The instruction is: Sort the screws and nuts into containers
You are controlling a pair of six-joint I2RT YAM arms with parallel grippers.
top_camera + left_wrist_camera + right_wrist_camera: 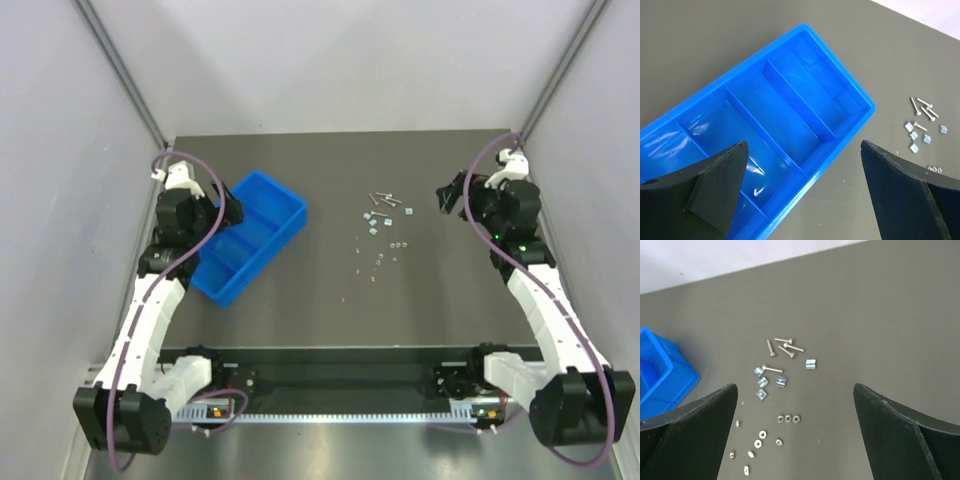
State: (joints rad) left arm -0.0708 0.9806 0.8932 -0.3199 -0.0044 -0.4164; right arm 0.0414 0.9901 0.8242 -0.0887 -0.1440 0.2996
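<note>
Clear table [420,189] stretches from my open right gripper to the screws [385,199]. I should keep moving the gripper toward the screws until its fingers are above them.
A bright blue tray [248,237] with inner dividers lies at an angle at the left of the table; it also shows in the left wrist view [805,55], its compartments empty. Several slender screws [381,198] lie at mid-table, with square and ring nuts [378,238] just below them. The right wrist view shows the screws [784,346] above the nuts [788,418]. My left gripper [802,192] is open above the tray's near rim. My right gripper [795,437] is open and empty, to the right of the scattered parts.
Grey walls enclose the dark table on three sides. A metal rail [330,412] runs along the near edge between the arm bases. The tray's corner shows at the left of the right wrist view [662,375].
</note>
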